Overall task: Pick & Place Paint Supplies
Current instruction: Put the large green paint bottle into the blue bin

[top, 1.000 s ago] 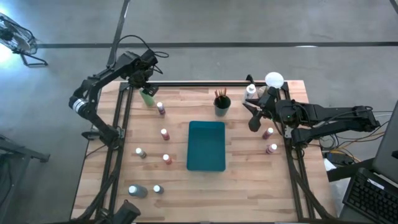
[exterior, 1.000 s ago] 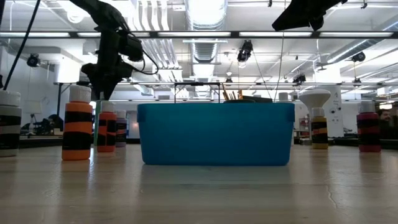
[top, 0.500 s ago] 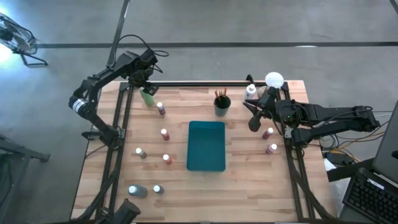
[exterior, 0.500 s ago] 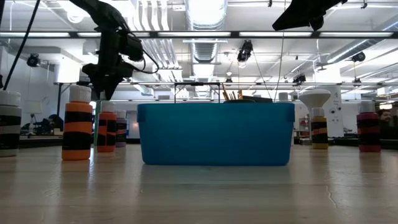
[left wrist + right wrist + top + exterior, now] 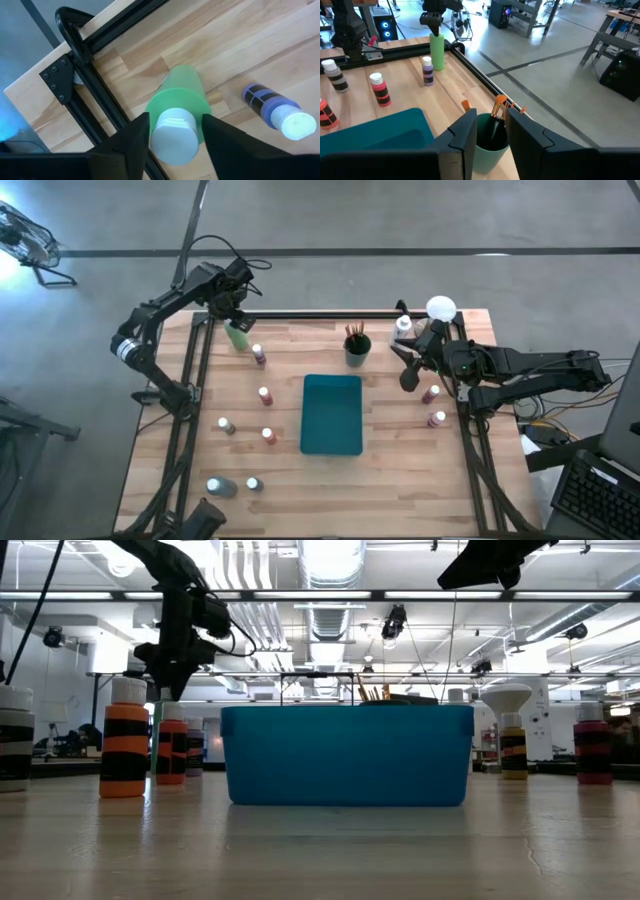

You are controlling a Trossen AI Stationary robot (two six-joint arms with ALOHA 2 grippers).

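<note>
The fingers of the robot's left gripper leave a gap [image 5: 203, 142] next to the green bottle's white cap, so the robot should centre them around the cap [image 5: 174, 136] and close them snugly before it lifts the bottle.
A tall light-green bottle [image 5: 238, 337] with a white cap stands upright at the table's far left, beside the black frame rail. My left gripper [image 5: 176, 124] points down over it and is open around the cap; the right wrist view shows it from afar [image 5: 432, 20]. My right gripper [image 5: 408, 375] hangs in the air at the table's right side, open a little, holding nothing. It points toward the dark cup [image 5: 490, 145] that holds the wooden-handled brushes [image 5: 498, 107]. Several small white-capped paint bottles stand about, among them a purple one [image 5: 277, 107]. My left gripper holds its two open fingers around the green bottle's white cap [image 5: 154, 137], one on each side of it. The fingers come from above and point down. The bottle stands upright with its base on the table.
A flat teal tray [image 5: 332, 414] lies in the middle of the table. A white-domed object [image 5: 440, 308] stands at the far right corner. Small bottles stand left of the tray [image 5: 265, 395] and near the right edge [image 5: 437, 419]. Black frame rails [image 5: 100, 95] run along the far and side edges.
</note>
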